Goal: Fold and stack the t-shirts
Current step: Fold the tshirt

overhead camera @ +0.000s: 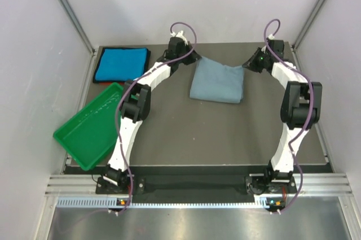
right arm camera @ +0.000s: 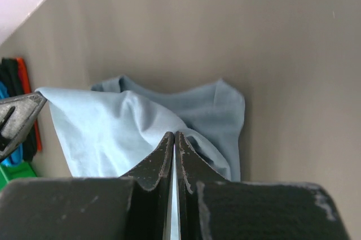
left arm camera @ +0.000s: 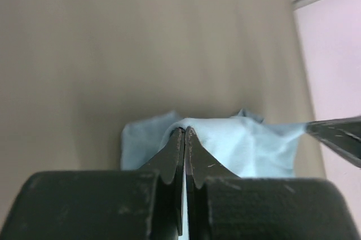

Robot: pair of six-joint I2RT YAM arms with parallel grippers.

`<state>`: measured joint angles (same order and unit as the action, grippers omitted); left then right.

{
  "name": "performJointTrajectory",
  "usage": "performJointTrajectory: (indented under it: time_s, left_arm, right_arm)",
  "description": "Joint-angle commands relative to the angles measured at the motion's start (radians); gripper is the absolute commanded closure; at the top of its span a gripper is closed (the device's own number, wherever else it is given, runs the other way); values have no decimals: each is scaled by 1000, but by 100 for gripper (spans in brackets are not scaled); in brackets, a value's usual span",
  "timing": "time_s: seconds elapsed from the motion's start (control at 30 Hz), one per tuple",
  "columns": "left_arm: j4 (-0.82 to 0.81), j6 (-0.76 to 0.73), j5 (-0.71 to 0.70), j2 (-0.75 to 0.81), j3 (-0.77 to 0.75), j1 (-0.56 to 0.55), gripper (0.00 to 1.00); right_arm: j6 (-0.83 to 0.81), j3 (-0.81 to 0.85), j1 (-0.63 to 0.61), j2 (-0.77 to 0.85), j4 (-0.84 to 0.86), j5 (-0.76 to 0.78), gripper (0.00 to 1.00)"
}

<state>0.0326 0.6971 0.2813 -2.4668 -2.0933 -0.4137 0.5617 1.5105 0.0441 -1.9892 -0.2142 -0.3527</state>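
The dusty grey-blue t-shirt's upper edge stretches between my grippers above the t-shirt's lower layer. My left gripper should go on laying the edge outward until it covers that layer's far corner.
The dusty grey-blue t-shirt lies folded at the back middle of the table. My left gripper is shut on its far left corner; the cloth drapes over the closed fingertips in the left wrist view. My right gripper is shut on its far right corner, and the cloth hangs from it in the right wrist view. The turquoise-blue t-shirt lies folded at the back left corner, on dark cloth.
A green plastic tray sits tilted at the table's left edge. Grey walls close in the left, right and back sides. The opposite gripper's finger shows in each wrist view, the right one in the left wrist view and the left one in the right wrist view.
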Motion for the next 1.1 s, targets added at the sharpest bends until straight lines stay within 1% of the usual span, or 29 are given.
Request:
performJointTrajectory:
  time_s: [0.0,0.03,0.1,0.23,0.4,0.53,0.57,0.6,0.63,0.67,0.7,0.77,0.8,0.83,0.87,0.9,0.93,0.97,1.0,1.03,1.07]
  left_arm:
    - [-238,51,33,-72,-123,4,100]
    - [-240,56,21,-111,-164,6,100]
    - [-250,61,-8,-145,-191,9,100]
    - [-280,68,-34,-169,-188,23,100]
    - [-272,62,-77,-192,-189,35,100]
    - [-287,68,-67,-204,-186,38,100]
    - [-296,70,-57,-205,-186,39,95]
    - [-304,70,-24,-207,-186,39,88]
    - [-310,64,-15,-201,-185,39,76]
    - [-310,61,-8,-190,-180,42,73]
    - [-312,50,11,-160,-159,44,71]
    - [-300,25,33,-114,-128,49,69]
    - [-278,-14,33,-56,-93,49,69]
    - [-248,-36,15,-22,-71,49,69]
    - [-188,-60,13,11,-15,49,64]
    - [-166,-86,12,46,18,49,63]
    - [-143,-132,15,111,51,49,63]
    - [-126,-152,31,144,84,49,63]
    - [-106,-162,38,175,152,47,63]
    - [-105,-165,67,230,188,46,63]
    - [-105,-165,85,255,223,39,63]
  right_arm:
    - [15,102,20,-62,79,-15,100]
    - [23,108,26,-71,85,-14,100]
    - [33,125,34,-103,105,-17,100]
    - [37,178,45,-157,93,-14,100]
    - [50,218,56,-212,110,-15,100]
    - [63,254,62,-255,110,-35,99]
    - [70,248,63,-255,124,-34,97]
    - [75,231,65,-249,136,-35,93]
    - [84,225,68,-244,142,-38,82]
    - [86,226,71,-235,139,-43,77]
    - [83,228,74,-227,133,-52,70]
    - [70,232,85,-191,105,-94,63]
    - [47,232,88,-172,89,-106,57]
    - [32,228,91,-149,50,-126,56]
    - [17,208,89,-102,29,-130,54]
    - [0,191,91,-74,4,-135,45]
    - [-28,166,91,-48,-35,-146,42]
    - [-40,143,91,-22,-63,-147,39]
    - [-54,99,91,22,-92,-150,37]
    - [-80,73,89,44,-124,-173,36]
    - [-88,12,89,87,-126,-189,35]
